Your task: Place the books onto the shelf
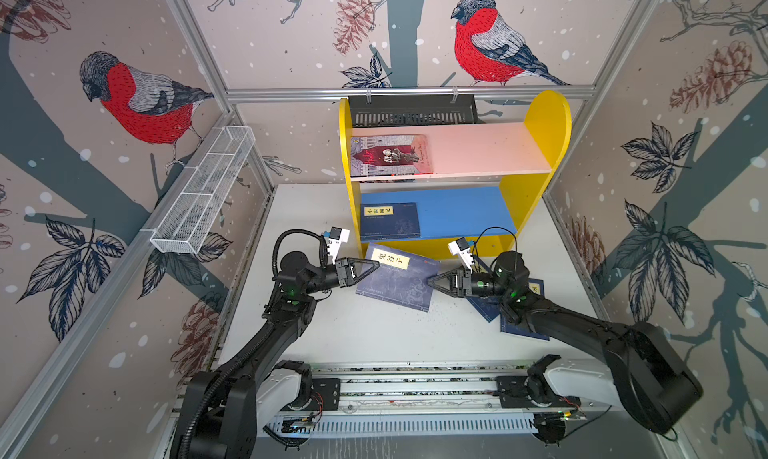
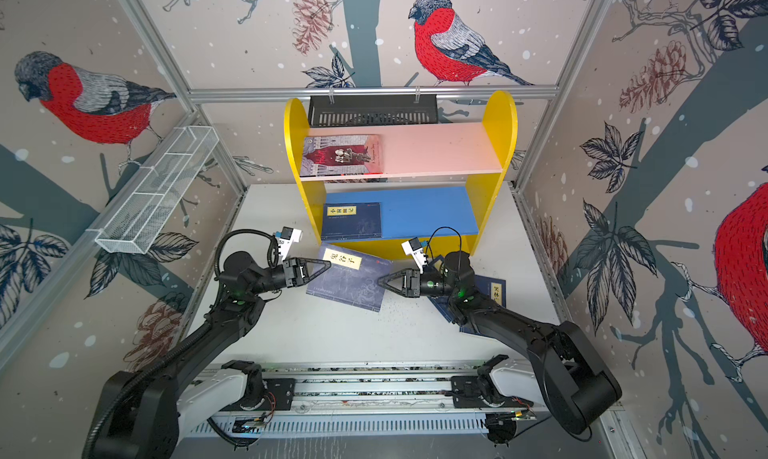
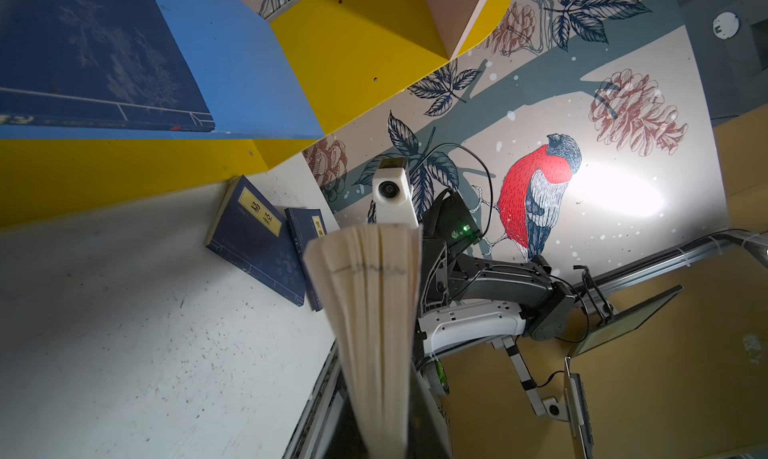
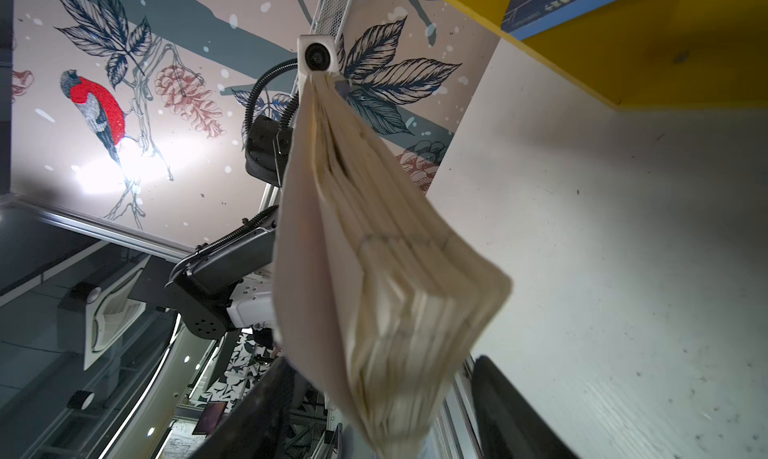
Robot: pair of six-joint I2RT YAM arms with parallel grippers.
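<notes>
The tilted navy book is in my left gripper by the edge (image 1: 364,282) that goes against the yellow side, so next my right gripper takes it over at the opposite edge (image 1: 436,268).
A navy book (image 1: 399,284) with a yellow label hangs tilted just in front of the shelf (image 1: 548,120). My left gripper (image 1: 376,265) is shut on its left edge; in the left wrist view its pale pages (image 3: 370,295) run out from the jaws. My right gripper (image 1: 430,281) is open at the book's right edge, the fanned pages (image 4: 386,270) loose between its fingers (image 4: 511,415). A red-and-grey book (image 1: 390,155) lies on the pink board and a navy one (image 1: 390,220) on the blue board. Two more navy books (image 3: 257,236) (image 3: 309,228) lie on the table under the right arm.
A white wire basket (image 1: 203,195) hangs on the left wall and a black slotted tray (image 1: 411,110) on the rail behind the shelf. The arms' base rail (image 1: 415,386) runs along the table's near edge.
</notes>
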